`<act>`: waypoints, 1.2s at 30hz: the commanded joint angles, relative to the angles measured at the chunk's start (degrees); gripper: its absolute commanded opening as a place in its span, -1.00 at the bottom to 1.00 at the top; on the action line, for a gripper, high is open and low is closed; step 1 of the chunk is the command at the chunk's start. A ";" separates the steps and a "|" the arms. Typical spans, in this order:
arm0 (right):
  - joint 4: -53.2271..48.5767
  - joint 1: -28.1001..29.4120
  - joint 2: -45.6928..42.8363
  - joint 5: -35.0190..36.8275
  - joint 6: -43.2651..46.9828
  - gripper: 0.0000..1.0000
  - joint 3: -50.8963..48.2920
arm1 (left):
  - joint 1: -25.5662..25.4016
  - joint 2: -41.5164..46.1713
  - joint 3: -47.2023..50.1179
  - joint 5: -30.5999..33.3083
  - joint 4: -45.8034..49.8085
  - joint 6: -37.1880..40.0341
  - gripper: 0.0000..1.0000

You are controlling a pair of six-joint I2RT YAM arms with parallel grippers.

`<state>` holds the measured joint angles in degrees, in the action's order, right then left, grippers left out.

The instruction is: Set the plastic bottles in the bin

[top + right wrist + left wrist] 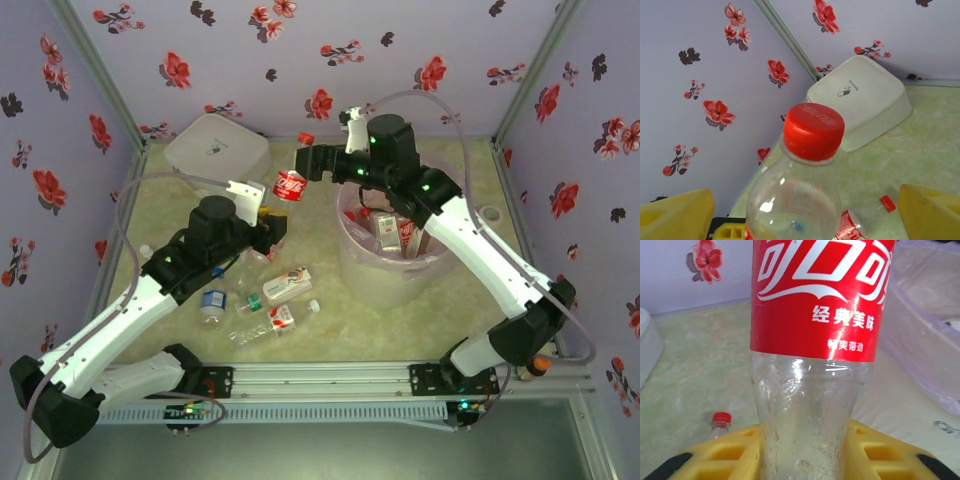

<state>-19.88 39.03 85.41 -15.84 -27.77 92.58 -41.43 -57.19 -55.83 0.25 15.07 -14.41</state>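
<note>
The bottle is held by its lower body [805,420] in my left gripper, short of the bin. Next, my right gripper grabs the bottle's neck [803,169] and moves the bottle over the bin.
A clear plastic bottle with a red label [290,185] and red cap [813,131] hangs in the air left of the bin [372,272]. My left gripper [275,222] is shut on its clear lower body [805,410], the yellow fingers [725,455] pressed to both sides. My right gripper [302,160] is open around the cap end, its yellow fingers [675,215] wide apart and clear of the bottle. The bin's pink-lined wall [925,340] is just right of the held bottle, with several bottles [395,232] inside. More bottles [285,285] [280,318] [212,300] lie on the table.
A flat white lidded box [215,150] stands at the back left corner. A red-capped bottle [721,421] lies on the table below the held one. Flowered walls enclose the table on three sides.
</note>
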 commanded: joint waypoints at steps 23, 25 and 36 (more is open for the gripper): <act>-5.01 -2.02 -10.21 5.55 12.22 -0.91 10.31 | -0.50 1.29 4.50 -2.81 -3.98 0.20 0.92; -4.95 -3.35 -14.00 7.14 12.73 -0.96 9.68 | -0.24 0.49 4.93 -1.24 -3.49 -0.41 0.96; -8.44 -8.18 -25.42 17.85 19.40 -1.00 0.51 | 2.17 -6.59 5.38 6.73 3.27 -4.94 0.90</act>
<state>-25.19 31.14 57.34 -2.17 -11.68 96.12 -39.88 -62.11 -51.24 2.61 14.11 -17.63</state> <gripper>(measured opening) 0.277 0.950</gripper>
